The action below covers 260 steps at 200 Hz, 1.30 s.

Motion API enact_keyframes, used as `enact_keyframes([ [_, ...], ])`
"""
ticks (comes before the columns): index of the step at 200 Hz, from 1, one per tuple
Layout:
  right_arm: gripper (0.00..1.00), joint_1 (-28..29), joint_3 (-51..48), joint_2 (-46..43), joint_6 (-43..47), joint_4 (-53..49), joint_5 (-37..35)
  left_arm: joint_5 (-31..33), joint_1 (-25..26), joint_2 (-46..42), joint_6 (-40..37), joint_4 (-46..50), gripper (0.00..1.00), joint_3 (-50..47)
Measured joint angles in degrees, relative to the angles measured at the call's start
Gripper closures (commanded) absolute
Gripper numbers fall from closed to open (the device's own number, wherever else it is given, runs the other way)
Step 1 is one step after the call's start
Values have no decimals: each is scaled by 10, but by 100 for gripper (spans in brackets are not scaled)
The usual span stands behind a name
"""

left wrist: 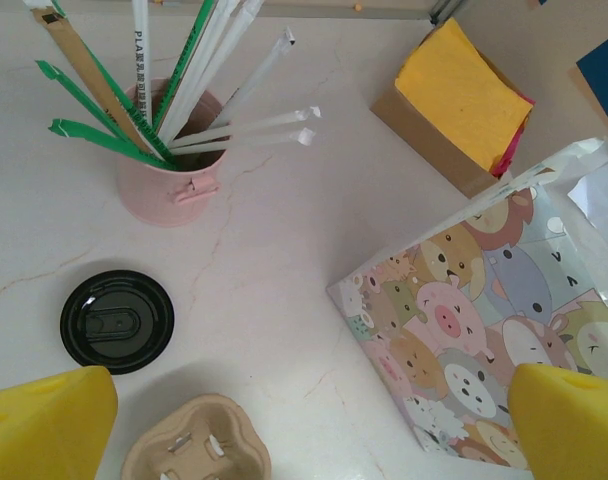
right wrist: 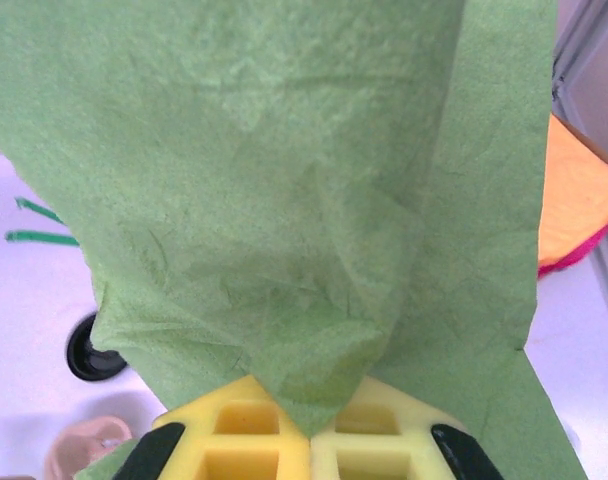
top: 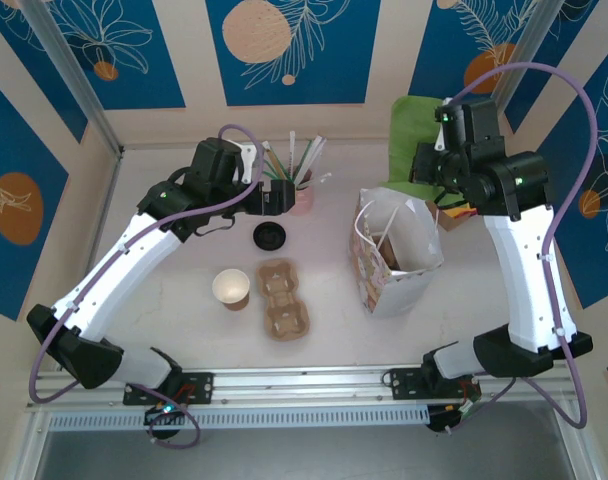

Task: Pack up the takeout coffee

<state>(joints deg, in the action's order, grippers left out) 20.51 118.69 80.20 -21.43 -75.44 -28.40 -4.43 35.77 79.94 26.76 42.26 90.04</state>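
My right gripper keeps going over the bag's opening (top: pixel 399 238) and lets go there, since the green napkin (top: pixel 412 130) is clear of the cardboard box and the bag is wide open.
No lidded takeout coffee is in view. A lidless brown paper cup (top: pixel 231 288) stands left of a two-slot pulp tray (top: pixel 282 298), and a loose black lid (top: pixel 270 236) lies behind the tray. My left gripper (top: pixel 276 198) hovers open above the table between the lid (left wrist: pixel 116 321) and the cartoon-printed bag (left wrist: pixel 484 320), with nothing between its yellow fingers (left wrist: pixel 44 425). At the back right, above the bag (top: pixel 394 255), my right gripper (top: pixel 431 165) is raised. It (right wrist: pixel 311 435) is shut on a green paper napkin (right wrist: pixel 284 180) that hangs in front of its camera.
A pink holder (left wrist: pixel 169 170) full of wrapped straws stands at the back centre. A cardboard box with yellow and pink napkins (left wrist: pixel 454 100) sits behind the bag. The bag stands open-topped right of the tray (left wrist: pixel 197 445). Walls close the table at the back and sides.
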Motion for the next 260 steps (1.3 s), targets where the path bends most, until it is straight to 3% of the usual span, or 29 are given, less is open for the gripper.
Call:
enact_keyframes([
  [67,100,56,-49,-3,17,-78,-78,-4,0,0,4,-9,0,-15],
  [260,100,137,-188,8,23,-130,-136,-4,0,0,4,-12,0,-21],
])
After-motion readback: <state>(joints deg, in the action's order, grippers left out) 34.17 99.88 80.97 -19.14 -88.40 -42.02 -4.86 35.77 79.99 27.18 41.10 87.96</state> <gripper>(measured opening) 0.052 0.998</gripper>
